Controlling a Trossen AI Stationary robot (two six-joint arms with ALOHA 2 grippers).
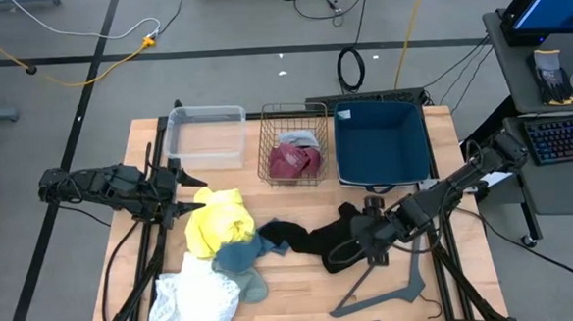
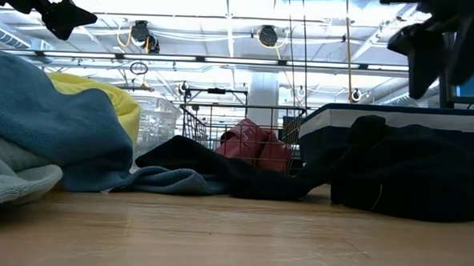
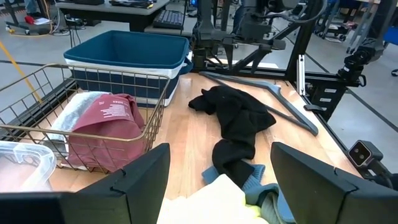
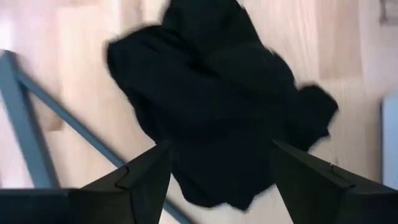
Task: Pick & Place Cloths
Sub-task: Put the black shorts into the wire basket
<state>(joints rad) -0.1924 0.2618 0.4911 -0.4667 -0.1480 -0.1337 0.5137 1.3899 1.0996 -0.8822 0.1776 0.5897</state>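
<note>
My right gripper's open fingers are centred above the black cloth's tapering end (image 4: 227, 185), so I should continue to go down until they straddle its folds (image 4: 217, 152), then close them.
A yellow cloth (image 1: 221, 223), a teal-blue cloth (image 1: 238, 261) and a white cloth (image 1: 191, 303) lie heaped on the table's left near part. A black cloth (image 1: 320, 237) lies spread at the middle. A maroon-pink cloth (image 1: 294, 162) and a light grey cloth (image 3: 78, 109) lie in the wire basket (image 1: 266, 147). My left gripper (image 1: 188, 188) is open, above the yellow cloth's far left edge (image 3: 205, 205). My right gripper (image 1: 357, 237) is open, above the black cloth's right part (image 4: 217, 99). In the low view both grippers (image 2: 58, 9) (image 2: 433, 45) hang clear above the cloths.
A clear plastic box (image 1: 207, 135), the wire basket and a dark blue bin (image 1: 382, 141) stand in a row at the far edge. A grey clothes hanger (image 1: 391, 288) lies at the near right, beside the black cloth. Bare wood shows at the near middle.
</note>
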